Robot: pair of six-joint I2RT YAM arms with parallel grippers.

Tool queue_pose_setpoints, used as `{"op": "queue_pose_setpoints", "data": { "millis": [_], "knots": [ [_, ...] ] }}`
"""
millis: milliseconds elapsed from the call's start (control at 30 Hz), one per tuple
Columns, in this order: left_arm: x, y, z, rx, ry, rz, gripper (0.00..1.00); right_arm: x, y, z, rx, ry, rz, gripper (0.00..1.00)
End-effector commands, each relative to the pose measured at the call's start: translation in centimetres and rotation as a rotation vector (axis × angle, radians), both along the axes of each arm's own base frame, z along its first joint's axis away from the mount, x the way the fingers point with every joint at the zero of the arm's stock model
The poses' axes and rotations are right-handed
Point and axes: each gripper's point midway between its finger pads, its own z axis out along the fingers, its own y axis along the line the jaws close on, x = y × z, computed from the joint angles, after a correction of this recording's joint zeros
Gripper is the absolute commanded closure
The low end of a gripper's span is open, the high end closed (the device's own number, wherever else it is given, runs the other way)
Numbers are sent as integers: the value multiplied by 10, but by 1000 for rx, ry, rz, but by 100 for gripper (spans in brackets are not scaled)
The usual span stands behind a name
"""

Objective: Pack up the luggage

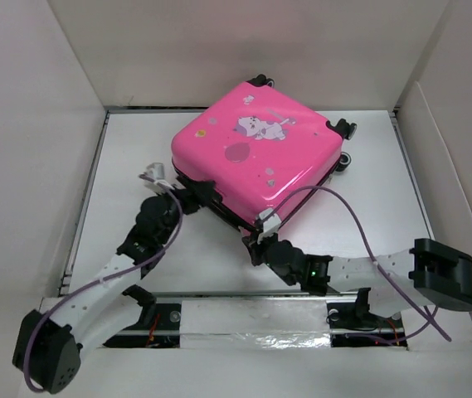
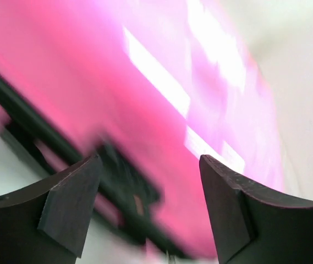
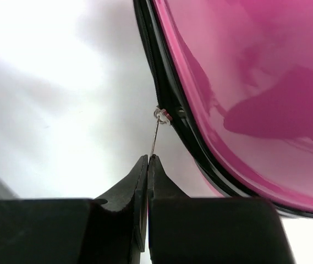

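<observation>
The zipper pull (image 3: 162, 115) is at the luggage's near corner, where the seam bends. My right gripper should change direction and pull it along the black handle side (image 1: 226, 213).
The luggage (image 1: 252, 153), a glossy hot-pink hard-shell suitcase with a cartoon print, lies closed and flat on the white table, its black wheels at the far right. My right gripper (image 1: 258, 240) sits at its near corner, shut on the thin metal zipper pull (image 3: 154, 137) that hangs from the black zip seam. In the right wrist view the right gripper (image 3: 147, 158) pinches the pull's lower end beside the luggage (image 3: 255, 82). My left gripper (image 1: 197, 197) is at the suitcase's near-left edge. In the blurred left wrist view the left gripper (image 2: 150, 162) stands open facing the luggage (image 2: 145, 71) and its black trim.
White walls (image 1: 28, 141) enclose the table on the left, back and right. A purple cable (image 1: 360, 228) loops from the right arm over the table near the suitcase's near corner. A metal rail (image 1: 252, 294) runs along the near edge by the arm bases.
</observation>
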Motion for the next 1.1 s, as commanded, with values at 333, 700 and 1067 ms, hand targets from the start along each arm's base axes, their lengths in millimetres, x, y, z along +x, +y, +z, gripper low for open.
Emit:
{"op": "queue_pose_setpoints", "data": {
  "millis": [333, 700, 1067],
  "knots": [
    [104, 149, 71, -285, -77, 410, 31, -75, 2, 52, 203, 45, 387, 100],
    [158, 110, -16, -240, 174, 255, 37, -67, 0, 44, 176, 34, 345, 100],
    [60, -18, -50, -66, 176, 8, 39, -36, -72, 66, 51, -40, 235, 100]
  ]
}}
